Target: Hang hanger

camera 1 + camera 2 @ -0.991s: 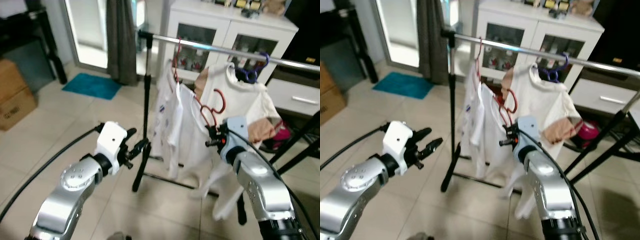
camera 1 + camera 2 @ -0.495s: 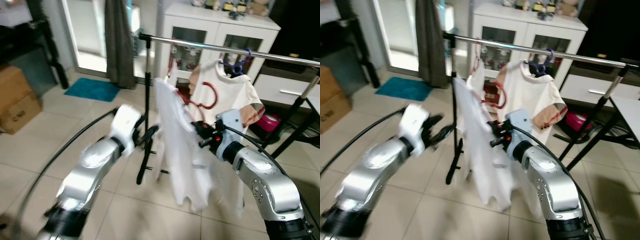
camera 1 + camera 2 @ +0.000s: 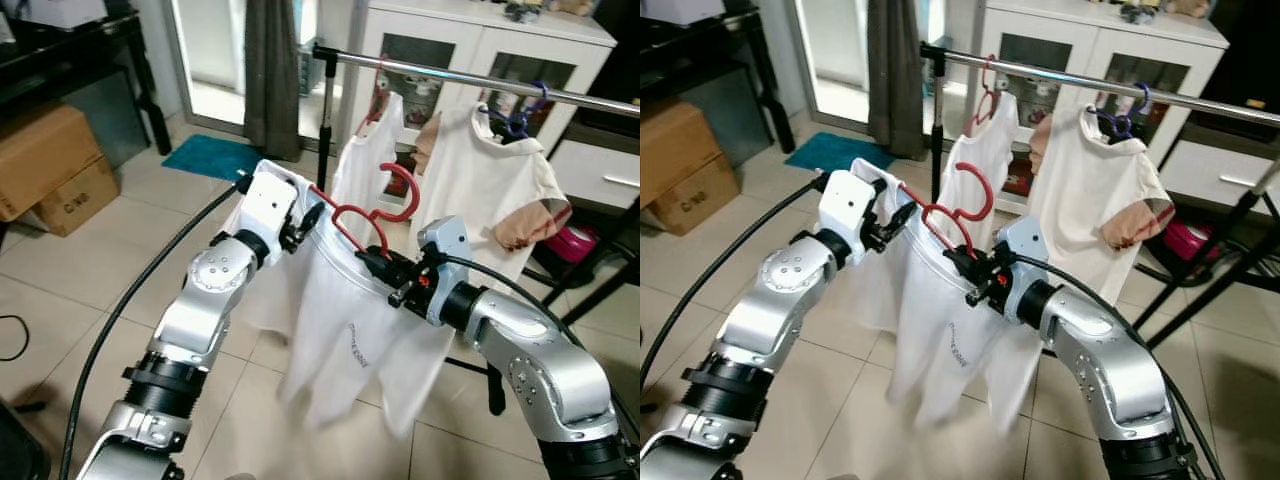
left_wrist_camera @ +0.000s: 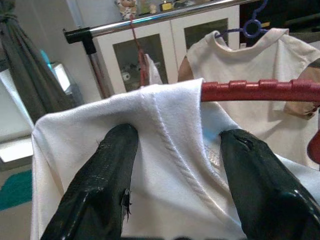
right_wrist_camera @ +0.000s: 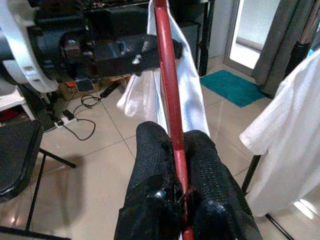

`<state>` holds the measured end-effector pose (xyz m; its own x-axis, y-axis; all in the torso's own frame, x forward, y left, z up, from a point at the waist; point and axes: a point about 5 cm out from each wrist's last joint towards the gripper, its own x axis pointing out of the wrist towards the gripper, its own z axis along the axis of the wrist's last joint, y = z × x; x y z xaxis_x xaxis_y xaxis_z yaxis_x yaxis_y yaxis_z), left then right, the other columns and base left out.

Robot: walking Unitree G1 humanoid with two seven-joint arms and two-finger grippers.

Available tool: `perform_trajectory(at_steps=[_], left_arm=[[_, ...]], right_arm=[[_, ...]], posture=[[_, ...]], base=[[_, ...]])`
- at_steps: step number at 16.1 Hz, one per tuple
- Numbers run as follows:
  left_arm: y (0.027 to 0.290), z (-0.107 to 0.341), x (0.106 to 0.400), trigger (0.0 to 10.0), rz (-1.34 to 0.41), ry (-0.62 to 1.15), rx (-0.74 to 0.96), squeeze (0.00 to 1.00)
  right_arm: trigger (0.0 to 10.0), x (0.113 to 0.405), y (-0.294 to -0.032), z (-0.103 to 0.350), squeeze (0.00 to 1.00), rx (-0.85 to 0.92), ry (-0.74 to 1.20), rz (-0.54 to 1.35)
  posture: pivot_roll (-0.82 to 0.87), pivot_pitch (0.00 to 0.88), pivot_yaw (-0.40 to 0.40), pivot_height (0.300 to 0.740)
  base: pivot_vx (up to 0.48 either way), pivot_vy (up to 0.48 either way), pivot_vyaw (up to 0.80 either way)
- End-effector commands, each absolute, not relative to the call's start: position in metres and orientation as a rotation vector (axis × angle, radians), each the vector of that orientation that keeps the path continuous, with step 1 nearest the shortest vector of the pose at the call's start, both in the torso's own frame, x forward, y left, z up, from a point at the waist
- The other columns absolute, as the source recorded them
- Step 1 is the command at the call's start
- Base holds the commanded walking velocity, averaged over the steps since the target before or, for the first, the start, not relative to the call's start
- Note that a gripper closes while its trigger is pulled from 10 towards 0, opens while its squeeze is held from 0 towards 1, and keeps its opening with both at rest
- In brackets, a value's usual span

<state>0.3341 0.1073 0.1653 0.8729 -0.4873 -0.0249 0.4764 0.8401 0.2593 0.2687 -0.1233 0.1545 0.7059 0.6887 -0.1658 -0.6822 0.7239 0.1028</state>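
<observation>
I expect the white T-shirt's collar (image 3: pixel 345 268) to stretch into a straight band when I pull the T-shirt's shoulder outward, because the collar dips loosely (image 3: pixel 328 246) below the red hanger.
A red hanger (image 3: pixel 345 222) carrying a white T-shirt (image 3: pixel 350 340) is held in the air in front of the silver clothes rail (image 3: pixel 450 78). My right gripper (image 3: pixel 385 275) is shut on the hanger's right arm, seen in the wrist view as black fingers (image 5: pixel 150 155) pinching the red bar (image 5: pixel 167 75). My left gripper (image 3: pixel 305 222) is at the shirt's other shoulder. Its fingers (image 4: pixel 107 170) stand open, astride the white fabric (image 4: pixel 165 150) draped over the hanger's end (image 4: pixel 260 91). The hanger's hook (image 3: pixel 400 190) is below the rail and off it.
On the rail hang a white shirt (image 3: pixel 365 165) on a red hanger and a cream shirt (image 3: pixel 490 180) on a purple hanger. The rack's black post (image 3: pixel 325 110) stands left of them. Cardboard boxes (image 3: pixel 45 165), a teal mat (image 3: pixel 215 155) and a white cabinet (image 3: pixel 480 40) surround the spot.
The view has shifted. My left gripper has risen to the shirt's shoulder at the hanger's end. The right gripper has kept its hold and brought hanger and shirt higher, toward me.
</observation>
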Motion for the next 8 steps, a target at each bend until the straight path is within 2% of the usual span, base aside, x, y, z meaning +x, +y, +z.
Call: perform_trajectory(at_steps=[1,2,3,8], left_arm=[[0.1041,0.1667,0.3365,5.6,-0.518,-0.056,0.258,0.0],[0.1023,0.1658,0.3375,3.2,-0.526,-0.063,0.248,0.0],[0.101,0.165,0.3379,0.0,-0.532,-0.064,0.247,0.0],[0.0998,0.1613,0.3376,0.0,-0.533,-0.06,0.238,0.0]], right_arm=[[0.0,0.2683,-0.1241,0.168,0.0,0.039,0.147,0.792],[0.0,0.2674,-0.124,0.1684,0.0,0.04,0.149,0.807],[0.0,0.2671,-0.124,0.1684,0.0,0.038,0.151,0.811],[0.0,0.2656,-0.1245,0.1684,0.0,0.04,0.156,0.819]], posture=[[-0.1,0.0,-0.051,0.74],[-0.1,0.0,-0.054,0.74],[-0.1,0.0,-0.054,0.74],[-0.1,0.0,-0.058,0.74]], base=[[0.0,0.0,0.0],[0.0,0.0,0.0],[0.0,0.0,0.0],[0.0,0.0,0.0]])
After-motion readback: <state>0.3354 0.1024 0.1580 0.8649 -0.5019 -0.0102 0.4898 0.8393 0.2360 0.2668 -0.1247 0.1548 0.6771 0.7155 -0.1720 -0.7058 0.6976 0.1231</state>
